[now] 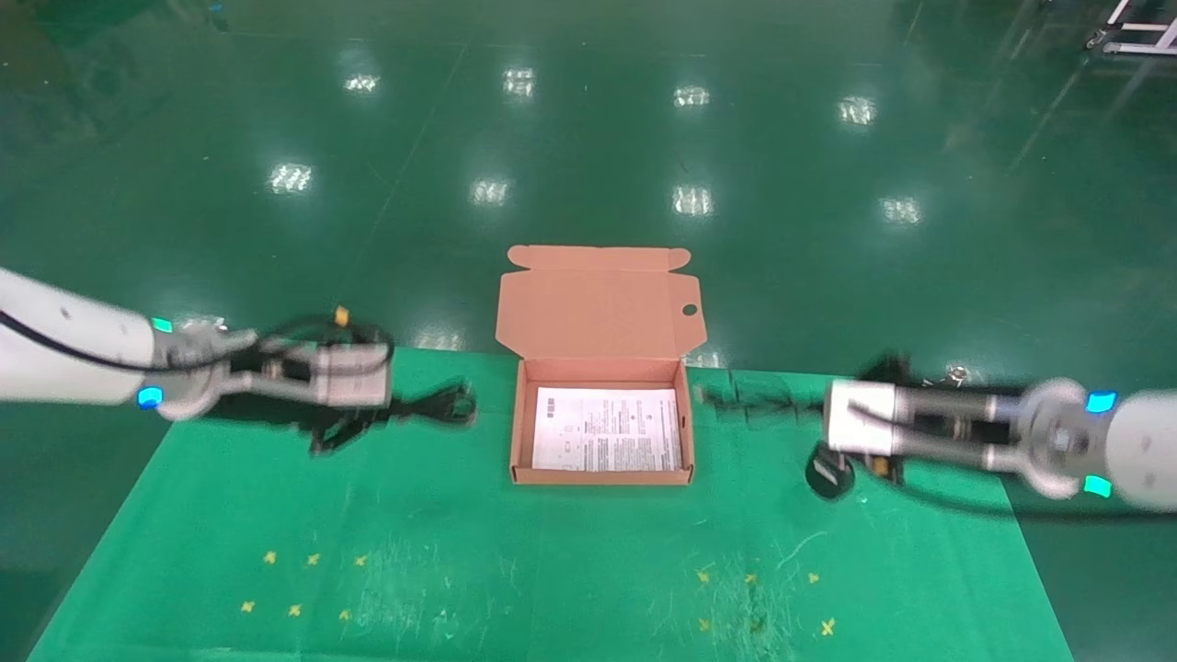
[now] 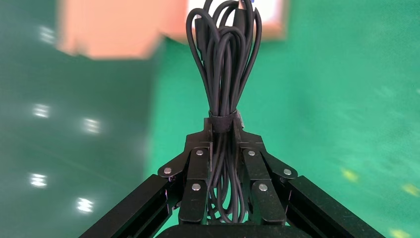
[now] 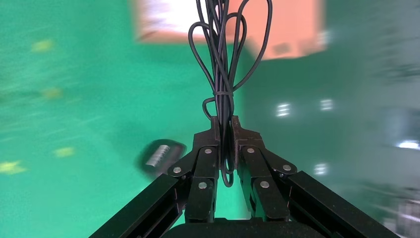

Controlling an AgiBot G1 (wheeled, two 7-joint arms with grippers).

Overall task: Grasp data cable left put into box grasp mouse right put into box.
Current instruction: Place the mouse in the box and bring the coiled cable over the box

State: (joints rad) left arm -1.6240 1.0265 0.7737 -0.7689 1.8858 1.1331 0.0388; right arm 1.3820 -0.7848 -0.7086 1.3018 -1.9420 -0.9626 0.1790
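Observation:
The data cable faces the mouse's cord across the box, so next I back my left gripper away until my right gripper puts the mouse inside.
The open box stands mid-table with a white printed sheet inside and its lid raised at the back. My left gripper is left of the box, shut on the data cable; the left wrist view shows the jaws clamped on the strapped black bundle. My right gripper is right of the box, shut on the mouse's coiled cord. The black mouse hangs under it near the cloth, and also shows in the right wrist view.
A green cloth covers the table, with small yellow marks front left and front right. The shiny green floor lies beyond the table's far edge. The box shows blurred in the left wrist view and the right wrist view.

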